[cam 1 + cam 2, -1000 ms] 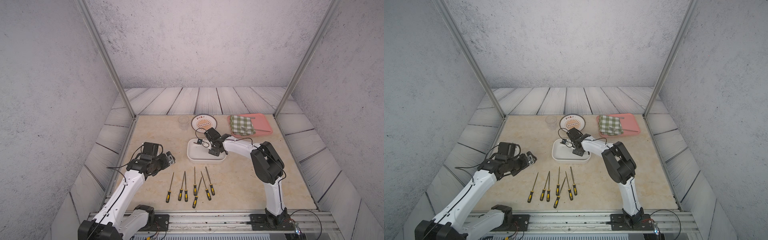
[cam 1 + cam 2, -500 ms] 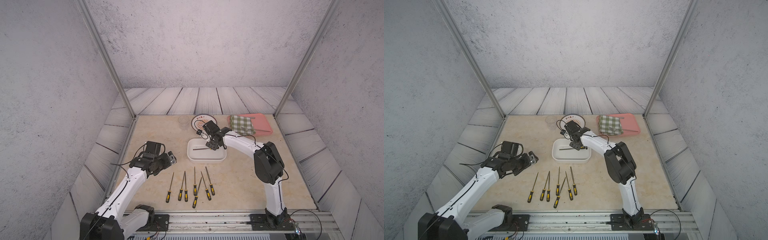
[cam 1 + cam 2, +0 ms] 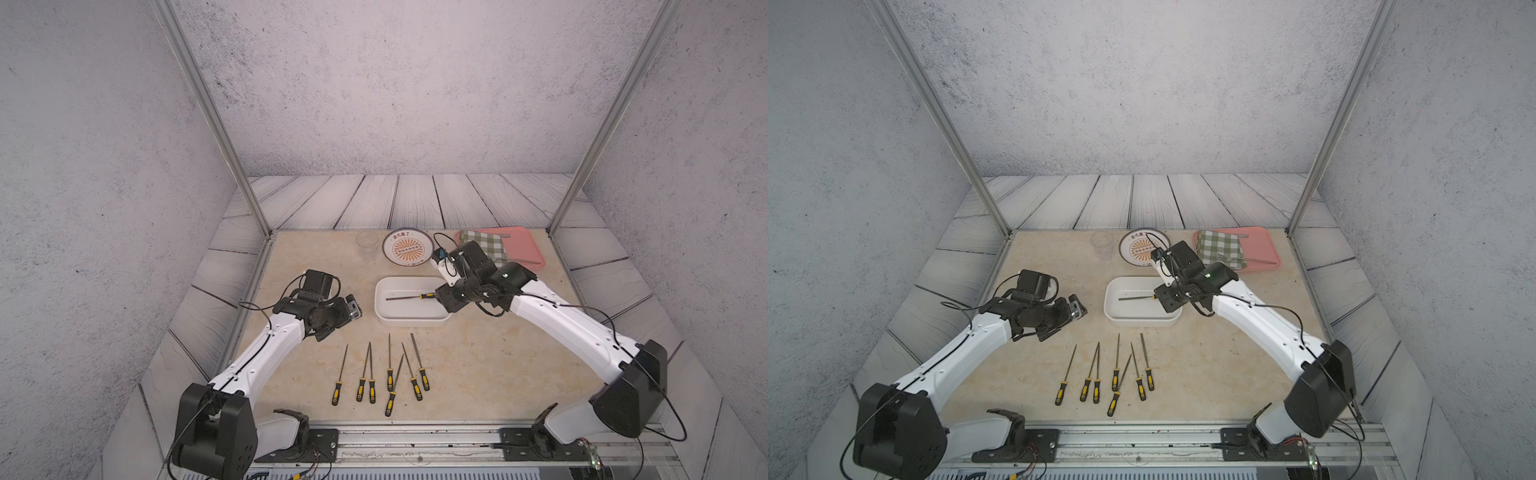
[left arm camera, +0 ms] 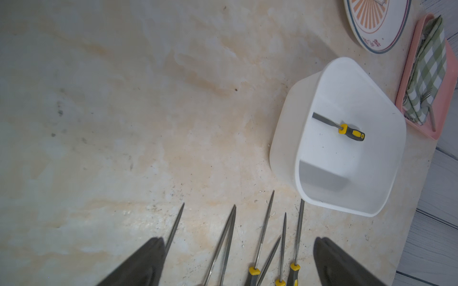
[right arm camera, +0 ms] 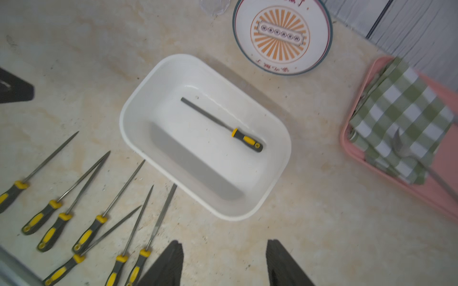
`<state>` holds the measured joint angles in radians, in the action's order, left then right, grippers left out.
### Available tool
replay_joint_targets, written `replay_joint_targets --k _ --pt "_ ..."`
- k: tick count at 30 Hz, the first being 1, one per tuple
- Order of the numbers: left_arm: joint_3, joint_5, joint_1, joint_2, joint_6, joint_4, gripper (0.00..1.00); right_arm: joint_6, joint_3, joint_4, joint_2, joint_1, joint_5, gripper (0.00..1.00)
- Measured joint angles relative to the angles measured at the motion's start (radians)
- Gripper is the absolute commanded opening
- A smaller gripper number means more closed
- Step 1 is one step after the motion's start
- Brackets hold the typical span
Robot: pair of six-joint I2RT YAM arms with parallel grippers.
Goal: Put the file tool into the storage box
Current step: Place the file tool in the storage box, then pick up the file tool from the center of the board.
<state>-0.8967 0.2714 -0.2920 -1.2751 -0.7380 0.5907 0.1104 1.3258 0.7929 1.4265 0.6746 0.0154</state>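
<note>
The file point(image 3: 417, 354) nearest my right gripper on the table lies clear of the crossed files, so my right gripper will next go down to its handle point(image 3: 424, 380) and close there.
One file tool point(image 3: 409, 296) point(image 3: 1138, 297) with a black and yellow handle lies flat inside the white storage box point(image 3: 411, 322) point(image 3: 1142, 322), touched by nothing. Both wrist views show the file tool point(image 4: 339, 127) point(image 5: 220, 123) in the storage box point(image 4: 285, 118) point(image 5: 138, 94). My right gripper point(image 3: 446, 301) point(image 3: 1169, 301) point(image 5: 224, 241) hangs open and empty above the box's right end. My left gripper point(image 3: 353, 309) point(image 3: 1077, 309) point(image 4: 239, 239) is open and empty, left of the box and above the loose files.
Several more files point(image 3: 386, 374) point(image 3: 1113, 374) lie in a row near the front edge. Behind the box stand a patterned plate point(image 3: 407, 247), a clear glass point(image 3: 367, 243) and a pink tray point(image 3: 523, 245) with a green checked cloth point(image 3: 484, 243).
My right gripper opened and let the file drop into the box, then rose and drew back toward the right. The left arm shifted only slightly.
</note>
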Motion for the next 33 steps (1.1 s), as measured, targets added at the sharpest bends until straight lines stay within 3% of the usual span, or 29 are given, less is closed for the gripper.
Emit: replay_joint_targets --k 8,14,33 --pt "-0.053 0.005 -0.073 -0.076 0.008 0.003 1.0 0.282 -0.301 -0.032 -0.114 0.006 -0.217 0.57" --pt "-0.055 -0.007 -0.097 -0.087 0.007 0.003 1.0 0.421 -0.461 -0.106 -0.141 0.056 -0.274 0.57" --pt "0.004 -0.108 -0.097 0.003 -0.04 0.041 0.99 0.489 -0.328 -0.107 0.151 0.252 -0.221 0.57"
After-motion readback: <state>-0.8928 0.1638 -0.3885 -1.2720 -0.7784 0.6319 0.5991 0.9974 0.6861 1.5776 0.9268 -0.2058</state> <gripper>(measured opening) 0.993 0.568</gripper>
